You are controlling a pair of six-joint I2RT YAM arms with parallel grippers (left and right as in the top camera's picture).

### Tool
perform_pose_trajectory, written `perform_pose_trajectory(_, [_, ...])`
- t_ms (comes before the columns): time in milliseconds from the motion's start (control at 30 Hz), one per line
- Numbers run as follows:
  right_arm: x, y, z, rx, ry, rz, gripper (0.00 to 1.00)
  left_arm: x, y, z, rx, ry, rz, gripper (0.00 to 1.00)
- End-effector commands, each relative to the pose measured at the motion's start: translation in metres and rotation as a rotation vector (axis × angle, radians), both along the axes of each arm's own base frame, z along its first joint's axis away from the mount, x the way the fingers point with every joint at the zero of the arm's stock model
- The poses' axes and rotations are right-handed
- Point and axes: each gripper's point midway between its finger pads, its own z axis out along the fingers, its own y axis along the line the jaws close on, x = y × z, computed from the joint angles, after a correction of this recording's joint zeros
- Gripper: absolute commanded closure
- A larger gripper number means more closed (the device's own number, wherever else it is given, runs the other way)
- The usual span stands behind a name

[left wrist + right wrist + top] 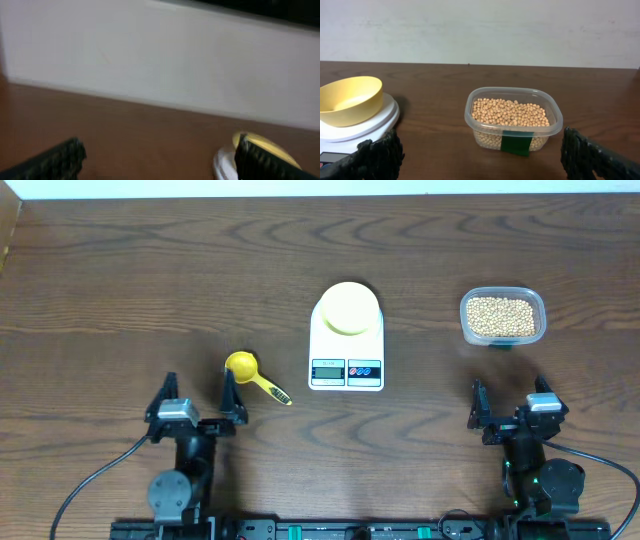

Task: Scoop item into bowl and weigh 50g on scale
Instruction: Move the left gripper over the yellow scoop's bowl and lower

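The yellow measuring spoon's cup (242, 366) is next to my open left gripper with its open side facing up, so I keep going toward its rim (229, 361) until the fingers are on both sides of it.
The beige beans (501, 317) fill a clear plastic tub (467, 321) at the right; in the right wrist view the beans (510, 112) sit in the tub (472, 124) ahead of the fingers. The pale yellow bowl (347, 309) stands on the white scale (346, 360); both also show in the right wrist view, the bowl (349, 99) on the scale (367, 126). My left gripper (198, 402) is open and empty near the front edge, beside a yellow measuring spoon (249, 371). My right gripper (511, 404) is open and empty, in front of the tub.
The left wrist view is blurred; it shows bare brown table, the pale wall behind, and the scale (223, 164) with the bowl (267, 144) at its lower right. The tub has a green tape patch (515, 143) on its near wall.
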Motion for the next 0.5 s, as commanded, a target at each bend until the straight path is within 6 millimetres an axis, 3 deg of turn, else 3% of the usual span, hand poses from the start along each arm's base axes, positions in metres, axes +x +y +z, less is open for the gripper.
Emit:
perform_pose_trajectory(0, [-0.0003, 0.0008, -0.0008, -0.012, 0.0, 0.002, 0.01, -0.0085, -0.0224, 0.0124, -0.127, 0.06, -0.143, 0.02])
perform_pose_trajectory(167, [-0.0003, 0.0008, -0.0008, -0.012, 0.0, 0.002, 0.01, -0.0112, -0.024, 0.004, -0.15, 0.246, -0.14, 0.02])
perform_pose_trajectory(367, [-0.0003, 0.0008, -0.0008, -0.012, 0.0, 0.002, 0.01, -0.0038, -0.0245, 0.0096, -0.164, 0.432, -0.13, 0.02])
perform_pose_trajectory(467, [-0.0003, 0.0008, -0.0008, -0.012, 0.0, 0.002, 0.01, -0.0065, -0.0245, 0.0053, -0.179, 0.616, -0.115, 0.02])
